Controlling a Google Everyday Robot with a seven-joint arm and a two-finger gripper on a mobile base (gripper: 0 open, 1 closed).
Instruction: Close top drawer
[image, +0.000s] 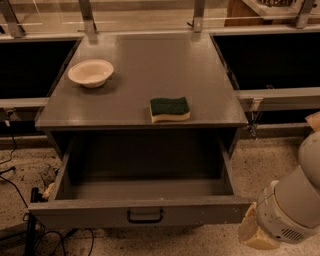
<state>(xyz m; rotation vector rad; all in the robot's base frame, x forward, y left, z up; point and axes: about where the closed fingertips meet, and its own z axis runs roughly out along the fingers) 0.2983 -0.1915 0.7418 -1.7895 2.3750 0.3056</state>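
Observation:
My gripper should go on in low toward the top drawer's flat front (218, 214) until its fingers can push there; the floor before it (203, 238) is open, the drawer empty.
The top drawer (145, 212) is a wide grey wooden drawer, pulled far out of the grey cabinet (150, 70). Its inside is empty. A small black pull handle (145, 216) sits at the centre of its flat front. My gripper (255, 234) is at the bottom right, just right of the drawer's front right corner and low near the floor. Only its pale yellowish tip shows beyond the white wrist (285, 212). It holds nothing that I can see.
A cream bowl (90, 73) stands on the cabinet top at the left. A green and yellow sponge (170, 108) lies near the top's front edge. Black cables (30, 235) lie on the speckled floor at the left. Metal rails run behind and to both sides.

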